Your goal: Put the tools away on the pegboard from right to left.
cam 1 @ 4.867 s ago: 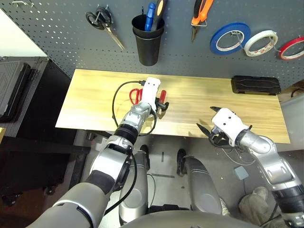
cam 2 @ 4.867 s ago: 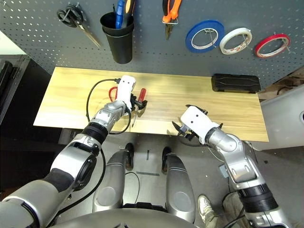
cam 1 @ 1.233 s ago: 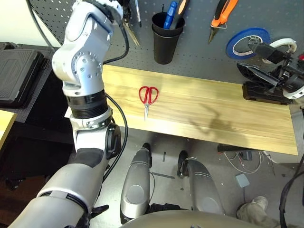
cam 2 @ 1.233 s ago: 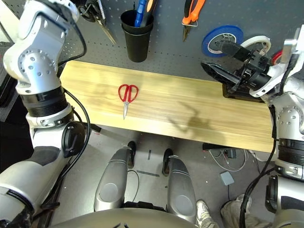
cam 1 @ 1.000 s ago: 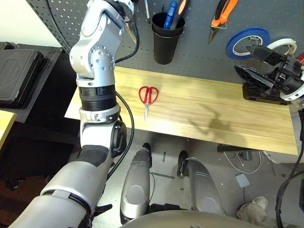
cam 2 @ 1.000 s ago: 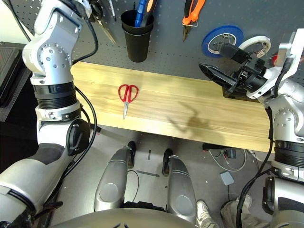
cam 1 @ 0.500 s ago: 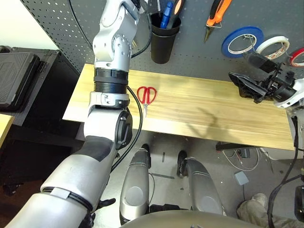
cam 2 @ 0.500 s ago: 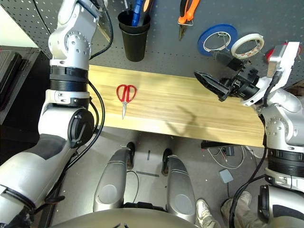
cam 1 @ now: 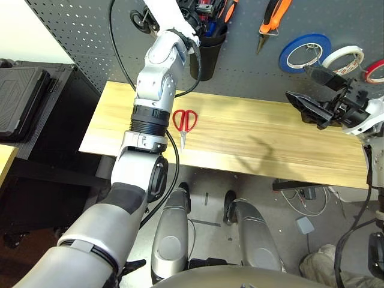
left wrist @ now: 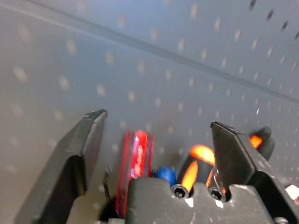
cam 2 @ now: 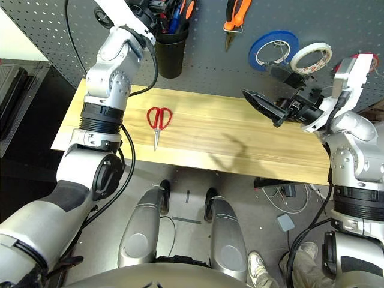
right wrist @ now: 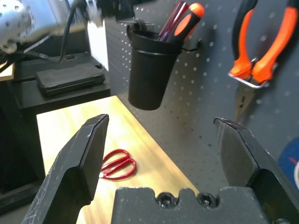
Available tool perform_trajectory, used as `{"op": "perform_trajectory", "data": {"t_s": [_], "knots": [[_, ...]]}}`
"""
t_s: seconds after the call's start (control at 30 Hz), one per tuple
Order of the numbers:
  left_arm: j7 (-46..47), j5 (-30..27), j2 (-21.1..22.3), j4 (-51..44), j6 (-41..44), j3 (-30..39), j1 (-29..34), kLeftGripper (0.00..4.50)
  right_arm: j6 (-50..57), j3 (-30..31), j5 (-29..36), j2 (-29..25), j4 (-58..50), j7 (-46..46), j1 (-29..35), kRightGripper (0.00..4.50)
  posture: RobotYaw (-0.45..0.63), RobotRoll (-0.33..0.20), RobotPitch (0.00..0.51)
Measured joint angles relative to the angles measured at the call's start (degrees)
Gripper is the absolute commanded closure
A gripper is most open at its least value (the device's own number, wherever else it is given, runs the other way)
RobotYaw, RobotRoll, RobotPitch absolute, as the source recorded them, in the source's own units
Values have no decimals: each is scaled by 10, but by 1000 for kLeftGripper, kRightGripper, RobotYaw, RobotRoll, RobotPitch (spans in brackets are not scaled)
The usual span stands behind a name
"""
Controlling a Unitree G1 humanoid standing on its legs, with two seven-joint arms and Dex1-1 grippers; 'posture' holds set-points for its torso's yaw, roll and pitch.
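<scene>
My left gripper should keep moving its open fingers down until they close around a handle (cam 1: 176, 122), as the red-handled scissors (cam 1: 183, 131) lie alone with their handles toward the pegboard.
My left gripper (cam 1: 203, 8) is raised to the black cup (cam 1: 204, 55) on the pegboard (cam 1: 240, 57). Its fingers stand open on either side of the red-handled screwdriver (left wrist: 137, 158), which stands in the cup beside blue and orange-black handles; neither finger touches it. Flat on the wooden table (cam 1: 258, 135), below the cup, lie the red-handled scissors (cam 1: 185, 120). The orange-handled pliers (cam 1: 273, 15) and the red tape ring (cam 1: 375, 69) hang on the board. Over the table's right end, my right gripper (cam 1: 298, 84) hovers open and empty, pointing left.
Blue tape (cam 1: 307, 51) and white tape (cam 1: 344, 57) hang between the pliers and the red ring. Black-handled scissors (cam 1: 144, 18) hang left of the cup, partly behind my left arm. A black case (cam 1: 18, 102) lies on a stand left of the table.
My left gripper has risen to the cup and opened, letting go of the red screwdriver, which now stands in the cup. The right gripper has shifted a little left and nearer to me.
</scene>
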Motion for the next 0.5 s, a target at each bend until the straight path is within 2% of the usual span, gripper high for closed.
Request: {"op": "perform_trajectory", "data": {"t_s": [0.23,0.37,0.5], "knots": [[16,-5,25,-116,68,13,16,20,-12,13,-9,13,16,16,-7,0,166,0,253],[17,-8,44,-211,139,7,75,20,-14,23,-11,17,17,24,-6,0,182,0,271],[24,-22,44,-305,216,0,159,20,-13,30,-15,17,17,31,5,0,196,0,283]]}}
